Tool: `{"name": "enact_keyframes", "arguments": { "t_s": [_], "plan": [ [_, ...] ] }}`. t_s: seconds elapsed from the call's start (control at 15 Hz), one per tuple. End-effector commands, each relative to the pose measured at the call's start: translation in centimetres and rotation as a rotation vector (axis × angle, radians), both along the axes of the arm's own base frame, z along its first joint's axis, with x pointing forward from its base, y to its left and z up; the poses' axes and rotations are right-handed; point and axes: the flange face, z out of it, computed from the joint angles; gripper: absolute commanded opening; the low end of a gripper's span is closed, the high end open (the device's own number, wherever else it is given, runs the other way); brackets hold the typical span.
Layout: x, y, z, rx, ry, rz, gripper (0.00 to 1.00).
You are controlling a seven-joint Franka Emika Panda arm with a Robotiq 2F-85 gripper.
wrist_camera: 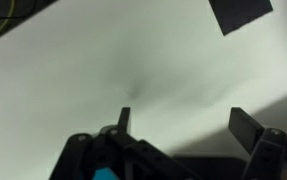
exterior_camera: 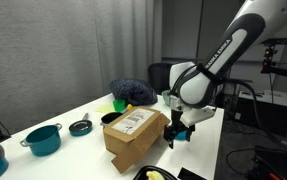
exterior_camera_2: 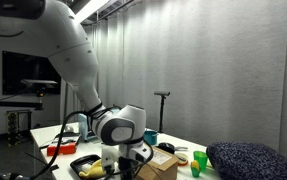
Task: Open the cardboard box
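The cardboard box's lid [exterior_camera: 151, 115] will swing up and over toward the teal pot when I lift it, because the labelled top [exterior_camera: 132, 122] is one unbroken panel.
The cardboard box [exterior_camera: 136, 135] is brown with a white printed label on its top flap; it sits near the table's edge and one front flap hangs open. It also shows in an exterior view [exterior_camera_2: 161, 166], partly hidden by the arm. My gripper [exterior_camera: 180, 134] hangs just beside the box's side, near table height, fingers pointing down. In the wrist view the gripper [wrist_camera: 183, 118] has its two fingers spread wide apart with only bare white table between them. It is open and empty.
A teal pot [exterior_camera: 43, 139], a small dark pan [exterior_camera: 80, 127], a dark blue cushion [exterior_camera: 133, 92] and green cups [exterior_camera_2: 198, 161] stand on the white table [exterior_camera: 83, 150]. A black tray with a banana [exterior_camera_2: 89, 168] lies nearby. Grey curtains hang behind.
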Motion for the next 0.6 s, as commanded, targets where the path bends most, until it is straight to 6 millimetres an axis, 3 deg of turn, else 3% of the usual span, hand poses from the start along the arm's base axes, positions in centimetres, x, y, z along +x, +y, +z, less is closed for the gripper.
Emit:
{"name": "enact_keyframes", "arguments": {
  "t_s": [0.0, 0.13, 0.33, 0.4, 0.53],
  "plan": [
    [2.1, 1.2, 2.2, 0.047, -0.17, -0.091, 1.0],
    [2.9, 1.6, 3.7, 0.043, -0.285, -0.123, 1.0],
    [4.0, 1.9, 3.4, 0.024, -0.319, -0.122, 1.0],
    [4.0, 1.9, 2.9, 0.024, -0.308, -0.116, 0.75],
    [3.7, 1.6, 2.7, 0.016, -0.313, -0.117, 0.66]
  ]
}}
